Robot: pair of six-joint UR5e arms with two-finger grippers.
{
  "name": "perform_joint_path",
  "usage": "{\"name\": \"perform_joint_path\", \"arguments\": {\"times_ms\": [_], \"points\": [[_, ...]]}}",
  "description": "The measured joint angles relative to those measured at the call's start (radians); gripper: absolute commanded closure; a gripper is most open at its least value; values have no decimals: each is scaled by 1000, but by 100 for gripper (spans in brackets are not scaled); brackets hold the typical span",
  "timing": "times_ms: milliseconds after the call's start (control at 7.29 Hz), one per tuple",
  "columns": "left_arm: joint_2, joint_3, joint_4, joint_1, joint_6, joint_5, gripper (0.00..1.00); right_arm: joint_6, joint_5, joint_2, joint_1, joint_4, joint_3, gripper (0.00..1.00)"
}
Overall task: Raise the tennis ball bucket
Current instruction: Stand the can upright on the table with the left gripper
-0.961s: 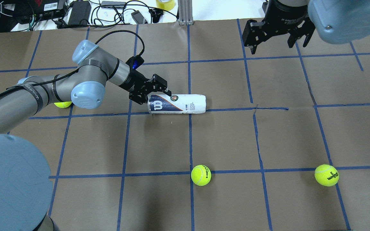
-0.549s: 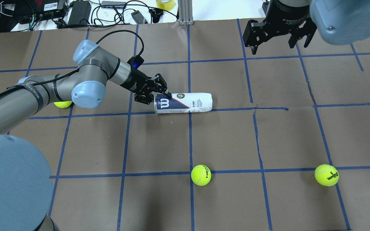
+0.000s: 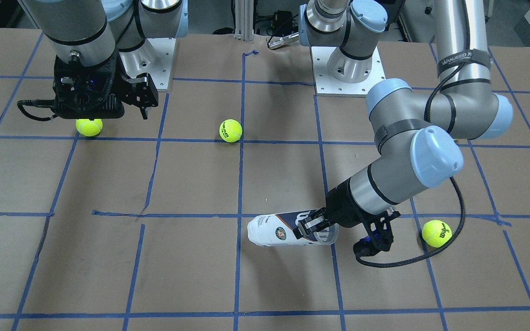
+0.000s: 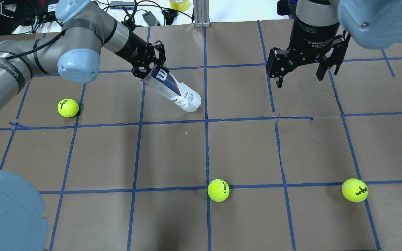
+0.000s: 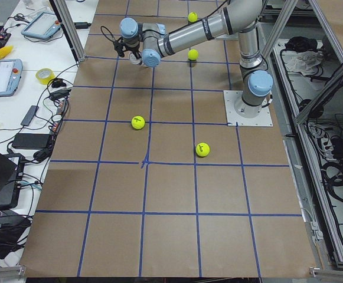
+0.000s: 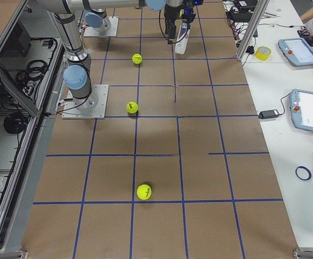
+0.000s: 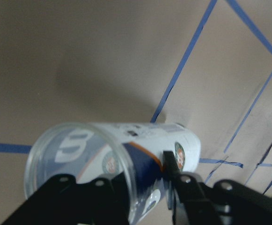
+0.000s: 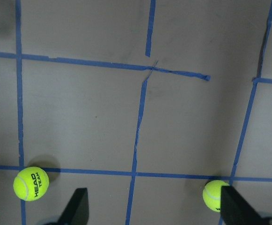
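Next, I turn the bucket upright before I lower it to the brown table [image 3: 302,268], because the tennis ball bucket's closed end [image 3: 258,231] sticks out almost level from my left gripper.
The tennis ball bucket [image 4: 175,91] is a clear can with a white and navy label. It hangs tilted above the brown table, its closed end lower and pointing to the right. My left gripper [image 4: 148,66] is shut on the rim of its open end. The front view shows the bucket [image 3: 276,228] with its shadow apart from it, and the left gripper [image 3: 313,225]. The left wrist view looks down the open bucket [image 7: 126,159]. My right gripper [image 4: 304,68] is open and empty, high over the far right of the table.
Four yellow-green tennis balls lie on the table: one at the left [image 4: 68,107], one at the near left under the left arm, one at the near middle [image 4: 218,190], one at the near right [image 4: 355,190]. Cables and electronics [image 4: 82,14] lie beyond the far edge. Blue tape lines grid the table.
My left gripper has lifted the bucket by its open end from where it lay and carried it toward the far side; it now hangs tilted. The right gripper has shifted slightly.
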Motion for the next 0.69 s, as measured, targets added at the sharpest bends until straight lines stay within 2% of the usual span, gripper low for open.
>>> {"name": "perform_joint_path", "arguments": {"times_ms": [275, 549, 686], "points": [[14, 164, -130, -34, 57, 225, 100, 0, 1, 2, -1, 6, -6, 0], [12, 219, -131, -81, 310, 436, 100, 3, 18, 3, -2, -145, -11, 2], [7, 216, -92, -105, 412, 486, 100, 4, 41, 5, -3, -193, -11, 8]]}}
